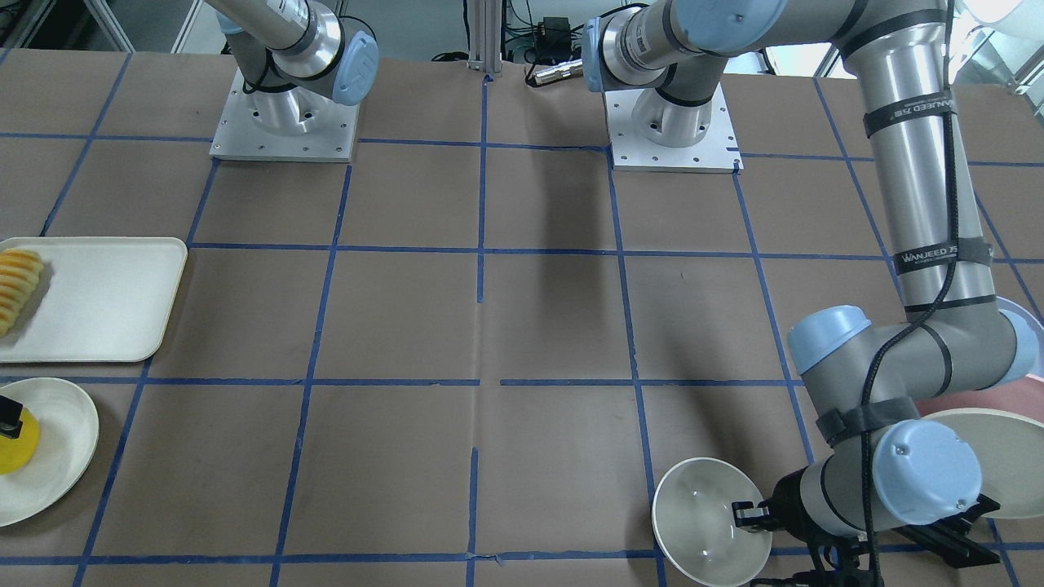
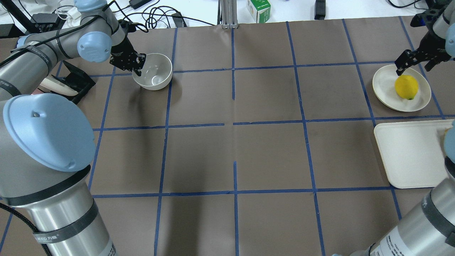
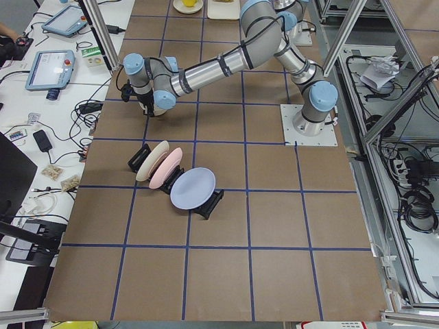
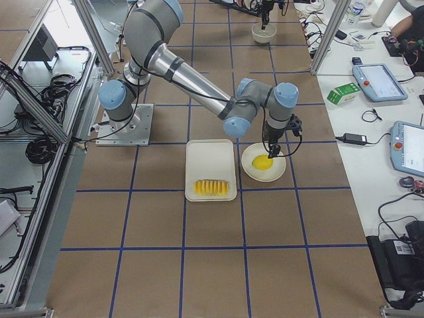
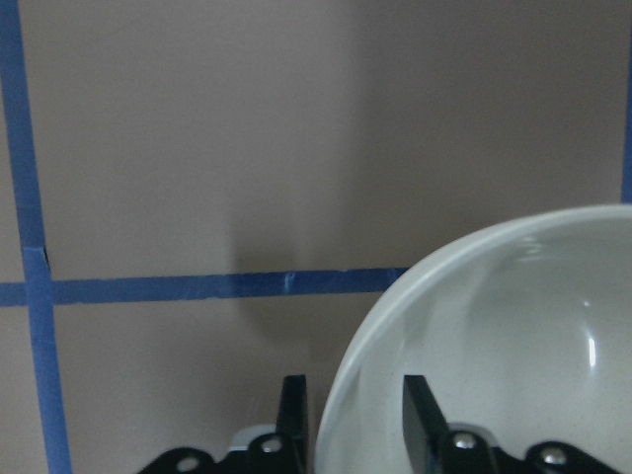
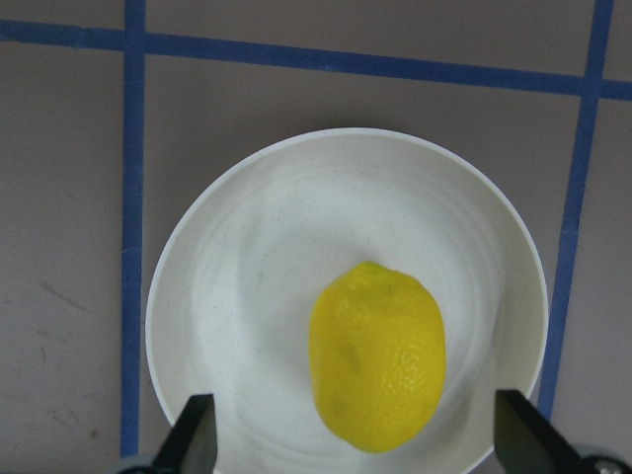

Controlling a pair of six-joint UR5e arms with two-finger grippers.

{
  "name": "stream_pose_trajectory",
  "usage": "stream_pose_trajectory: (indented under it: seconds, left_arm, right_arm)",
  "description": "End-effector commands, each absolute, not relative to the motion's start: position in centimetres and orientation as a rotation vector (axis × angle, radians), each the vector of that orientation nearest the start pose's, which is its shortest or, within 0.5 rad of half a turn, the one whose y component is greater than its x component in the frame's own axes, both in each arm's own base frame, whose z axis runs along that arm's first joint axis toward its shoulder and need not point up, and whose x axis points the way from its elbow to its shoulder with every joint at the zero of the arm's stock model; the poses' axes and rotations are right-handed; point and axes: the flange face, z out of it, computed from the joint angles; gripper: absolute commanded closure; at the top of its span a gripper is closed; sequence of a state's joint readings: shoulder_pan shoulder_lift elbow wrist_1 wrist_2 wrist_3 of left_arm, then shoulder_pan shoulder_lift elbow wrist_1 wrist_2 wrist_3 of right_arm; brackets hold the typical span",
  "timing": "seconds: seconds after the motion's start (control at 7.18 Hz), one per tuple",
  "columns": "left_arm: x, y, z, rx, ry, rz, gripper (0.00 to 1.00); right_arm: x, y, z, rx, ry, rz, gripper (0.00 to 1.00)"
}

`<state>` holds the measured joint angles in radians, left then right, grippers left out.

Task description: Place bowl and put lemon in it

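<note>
The bowl (image 1: pixel 706 533) sits far from the lemon's plate, so next my left gripper puts the bowl midway (image 1: pixel 489 380) and moves away before my right gripper brings the lemon.
The cream-white bowl (image 2: pixel 156 73) (image 1: pixel 705 522) is at the far left of the table in the overhead view. My left gripper (image 2: pixel 137 67) (image 5: pixel 355 420) is shut on the bowl's (image 5: pixel 494 336) near rim, one finger inside and one outside, and the bowl looks slightly tilted. The yellow lemon (image 2: pixel 406 87) (image 6: pixel 377 357) lies on a shallow cream plate (image 2: pixel 382 85) (image 6: pixel 247 286) at the far right. My right gripper (image 2: pixel 414 64) (image 6: pixel 360 444) is open and hangs just above the lemon, its fingers (image 6: pixel 197 439) wide on either side, touching nothing.
A cream tray (image 2: pixel 408 153) (image 1: pixel 106 302) with sliced yellow-orange food (image 1: pixel 18 285) lies beside the lemon's plate. A black rack of upright plates (image 3: pixel 175 181) (image 2: pixel 67 85) stands close to the left arm, just to the left of the bowl in the overhead view. Blue tape lines grid the brown table.
</note>
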<state>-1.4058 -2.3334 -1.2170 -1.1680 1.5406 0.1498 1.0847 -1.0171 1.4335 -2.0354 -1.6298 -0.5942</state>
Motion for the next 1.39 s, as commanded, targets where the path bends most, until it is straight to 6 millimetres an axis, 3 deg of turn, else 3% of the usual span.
stream_pose_trajectory:
  seconds: [0.0,0.14,0.28,0.42,0.56,0.7,0.84,0.97,1.25]
  left_arm:
    - [-1.4,-76.3,23.2,-0.071,3.202,-0.019,1.00]
    - [-2.5,-75.6,24.2,-0.133,3.232,0.037,1.00]
    - [-5.3,-74.5,26.0,-0.152,3.299,0.078,1.00]
    - [-9.0,-73.0,27.5,-0.156,3.321,0.100,1.00]
    - [-13.2,-70.5,27.6,-0.085,3.323,0.141,1.00]
    - [-16.9,-67.6,27.0,-0.003,3.319,0.139,1.00]
    - [-19.8,-64.9,25.4,0.014,3.320,0.089,1.00]
    - [-22.3,-61.6,24.6,-0.014,3.332,0.028,1.00]
    - [-25.6,-58.9,24.2,-0.045,3.351,-0.099,1.00]
  right_arm:
    - [-23.5,-66.3,24.4,-0.292,3.181,0.014,0.00]
    - [-23.8,-66.4,23.1,-0.299,3.166,0.032,0.00]
    - [-23.6,-66.6,22.5,-0.298,3.146,0.027,0.00]
    - [-23.5,-66.7,21.5,-0.295,3.120,0.024,0.00]
    - [-23.6,-66.7,20.9,-0.288,3.115,0.038,0.00]
    - [-23.7,-66.7,20.7,-0.283,3.112,0.044,0.21]
    - [-24.0,-66.4,20.7,-0.268,3.111,0.056,0.66]
    - [-24.8,-66.1,20.8,-0.245,3.115,0.064,1.00]
    - [-24.9,-65.6,22.7,-0.133,3.107,0.116,1.00]
